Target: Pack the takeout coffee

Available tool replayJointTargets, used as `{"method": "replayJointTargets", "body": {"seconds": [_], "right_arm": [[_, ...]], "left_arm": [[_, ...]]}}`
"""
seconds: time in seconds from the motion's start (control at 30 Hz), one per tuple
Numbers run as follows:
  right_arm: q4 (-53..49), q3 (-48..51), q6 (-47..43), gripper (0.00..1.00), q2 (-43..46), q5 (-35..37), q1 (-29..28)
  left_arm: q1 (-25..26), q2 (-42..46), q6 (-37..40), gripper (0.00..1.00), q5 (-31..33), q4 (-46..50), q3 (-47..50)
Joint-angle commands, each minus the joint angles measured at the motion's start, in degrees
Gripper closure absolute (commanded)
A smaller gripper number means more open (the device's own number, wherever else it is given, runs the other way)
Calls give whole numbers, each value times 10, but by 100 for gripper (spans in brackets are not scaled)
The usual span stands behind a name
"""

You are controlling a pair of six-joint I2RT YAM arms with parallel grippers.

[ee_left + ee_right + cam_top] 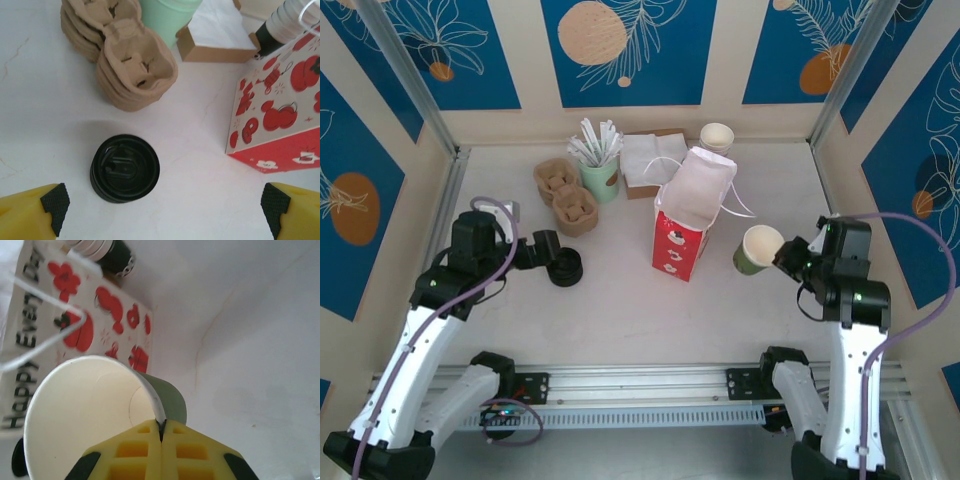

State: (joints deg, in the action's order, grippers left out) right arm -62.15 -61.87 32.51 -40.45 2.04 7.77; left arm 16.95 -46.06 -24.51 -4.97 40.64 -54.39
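Observation:
The stack of black lids is clear of the brown cup carriers (576, 212). My left gripper keeps moving in open until its fingers get to the top lid (566, 266).
The takeout coffee cup (757, 250), olive-green outside and white inside, hangs tilted just right of the red paper bag (677, 245), its mouth uncovered. My right gripper (788, 256) is shut on the cup's rim. In the right wrist view the yellow fingertips of the right gripper (161, 424) pinch the rim of the cup (170, 397), with the bag (100, 325) behind it. My left gripper (546, 250) stands open over the table next to a stack of flat black lids (565, 268). In the left wrist view the left gripper (165, 206) holds nothing, and the lids (125, 167) lie a little ahead, left of centre.
The red bag (280, 115) stands mid-table with its white-lined top open and string handles loose. A stack of brown pulp two-cup carriers (565, 195) sits back left, beside a pale green cup of white sticks (601, 175), a napkin box (650, 160) and stacked cups (717, 137).

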Motion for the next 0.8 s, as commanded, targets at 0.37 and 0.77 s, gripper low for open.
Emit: {"method": "replayJointTargets", "body": {"seconds": [0.37, 0.77], "right_arm": [[7, 88, 117, 100, 83, 30, -252], [55, 104, 259, 100, 57, 240, -582]], "left_arm": [[35, 34, -45, 0, 39, -15, 67], [37, -7, -86, 1, 62, 0, 81]]}}
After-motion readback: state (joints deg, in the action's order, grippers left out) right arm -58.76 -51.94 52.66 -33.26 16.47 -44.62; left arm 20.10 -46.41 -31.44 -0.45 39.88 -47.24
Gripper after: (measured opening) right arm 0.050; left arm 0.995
